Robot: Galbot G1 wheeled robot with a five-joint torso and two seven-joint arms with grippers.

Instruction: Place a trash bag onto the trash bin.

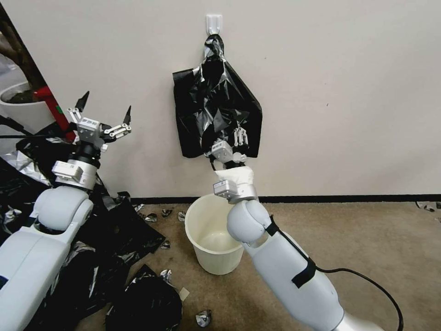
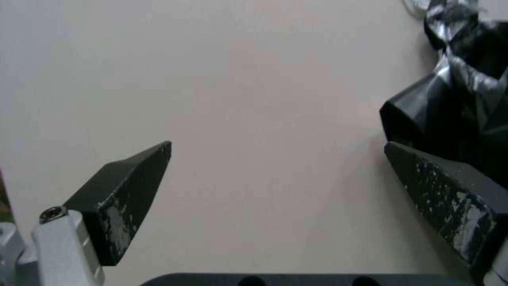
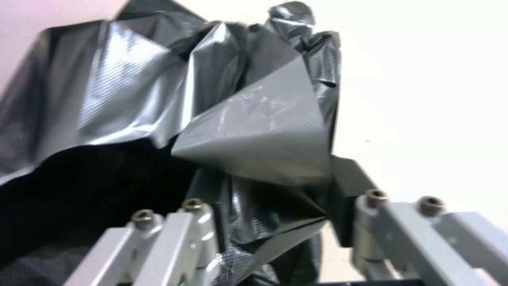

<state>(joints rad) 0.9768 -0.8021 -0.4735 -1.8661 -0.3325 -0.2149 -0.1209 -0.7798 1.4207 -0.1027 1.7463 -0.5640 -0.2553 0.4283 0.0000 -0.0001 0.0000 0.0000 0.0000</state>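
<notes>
The trash bag (image 1: 222, 122) will come off alone and leave the rest hanging when I pull down, because wrinkled folds stand in front of straight-edged black film (image 1: 249, 105).
Black glossy plastic hangs from a wall hook (image 1: 214, 22), and the trash bag (image 1: 216, 105) is part of this hanging film; I cannot separate a single layer from the rest. My right gripper (image 1: 240, 134) is raised to its lower edge, above the bin. In the right wrist view the gripper (image 3: 285, 174) is shut on a wrinkled silvery-grey fold of the trash bag (image 3: 254, 127). The cream-white trash bin (image 1: 202, 230) stands upright on the carpet by the wall, bare inside. My left gripper (image 1: 106, 103) is held up at the left, open and holding nothing, facing the wall (image 2: 278, 146).
A mass of black and silver film (image 1: 115, 230) covers the floor at the left, with a crumpled black lump (image 1: 147, 303) nearer me. A white pot (image 1: 18, 105) with a brown stem stands at the far left. Small film scraps dot the carpet. A black cable (image 1: 367, 280) trails at the right.
</notes>
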